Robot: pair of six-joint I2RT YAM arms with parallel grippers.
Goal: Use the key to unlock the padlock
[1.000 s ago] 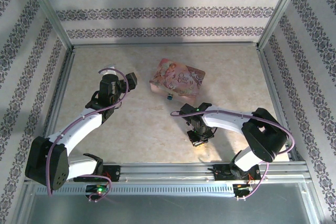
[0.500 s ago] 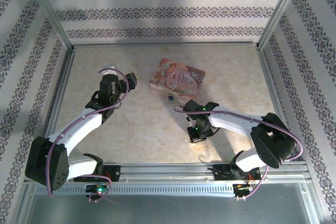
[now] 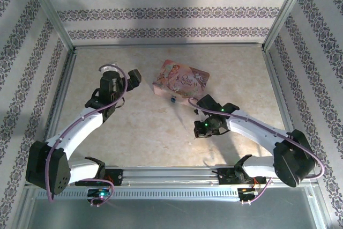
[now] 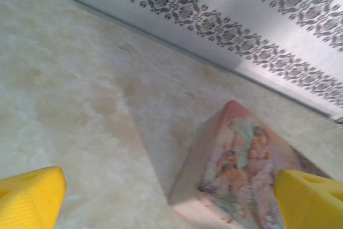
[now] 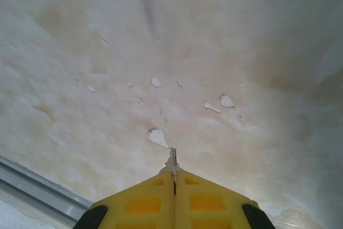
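Observation:
The robot's right gripper has the key sticking out [image 5: 172,159] of it, so the open, empty left gripper should carry on toward the pink box's edge [image 3: 160,73] and close on the key there.
The key [image 5: 172,159] is a thin grey sliver whose blade sticks out from between the yellow fingers of my right gripper [image 5: 174,173], which is shut on it above bare table. In the top view the right gripper [image 3: 200,128] hovers in front of and to the right of the padlock [image 3: 173,100]. That padlock is a tiny silvery-bluish speck hanging on the front of the pink floral box [image 3: 181,81]. To the left of the box, my left gripper [image 3: 122,74] stands open, its yellow fingertips [image 4: 29,199] wide apart with nothing between them.
In the left wrist view the pink box [image 4: 241,170] lies just ahead, with the patterned back wall [image 4: 225,25] behind it. Metal frame rails [image 3: 171,174] edge the table. Small chipped spots [image 5: 158,137] mark the surface under the right gripper.
My right gripper, holding the key, has swung up and away from the near edge toward the box while its arm stretched out. The left gripper shifted slightly toward the back.

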